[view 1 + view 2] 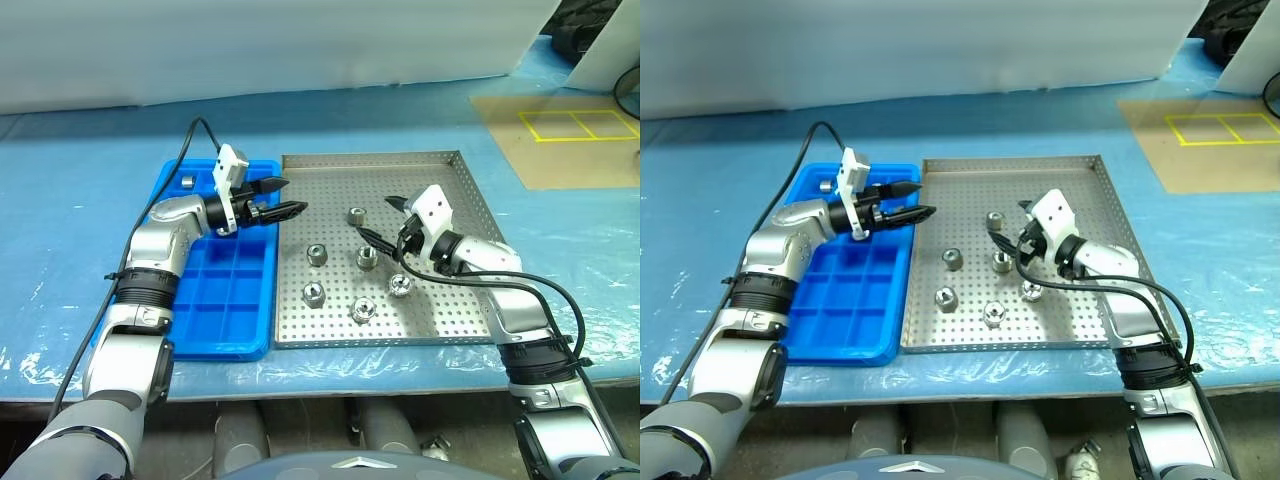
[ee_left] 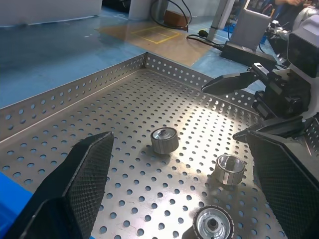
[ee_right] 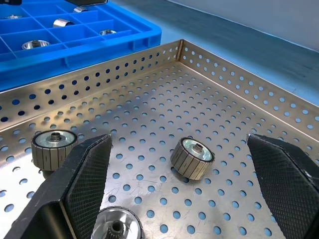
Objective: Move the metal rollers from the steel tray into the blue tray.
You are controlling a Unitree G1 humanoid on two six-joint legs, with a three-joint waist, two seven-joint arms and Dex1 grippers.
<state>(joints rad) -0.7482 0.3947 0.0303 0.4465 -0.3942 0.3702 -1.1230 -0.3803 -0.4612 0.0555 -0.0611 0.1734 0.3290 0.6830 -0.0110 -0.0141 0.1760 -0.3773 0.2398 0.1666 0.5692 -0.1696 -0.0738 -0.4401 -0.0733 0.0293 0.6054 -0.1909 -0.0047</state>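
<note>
The middle roller [image 1: 367,258] that my left gripper faces is crowded by my right gripper's fingers, so next my right gripper moves away before my left gripper grabs that roller.
Several metal rollers [image 1: 316,254] lie scattered on the perforated floor of the steel tray [image 1: 440,190] in the middle of the table. The blue tray [image 1: 225,300] lies against its left side and holds a roller [image 1: 187,181] in a far compartment; more rollers [image 3: 36,45] sit in its cells in the right wrist view. My left gripper [image 1: 292,196] hovers open and empty over the seam between the two trays, pointing right. My right gripper [image 1: 378,218] is open and empty above the steel tray, pointing left, with a roller [image 3: 193,157] lying between its fingers' line of sight.
The table is covered with blue plastic sheeting [image 1: 90,200]. A brown board with yellow rectangles [image 1: 570,135] lies at the back right. A black cable [image 1: 190,140] loops from my left wrist, another [image 1: 540,290] from my right.
</note>
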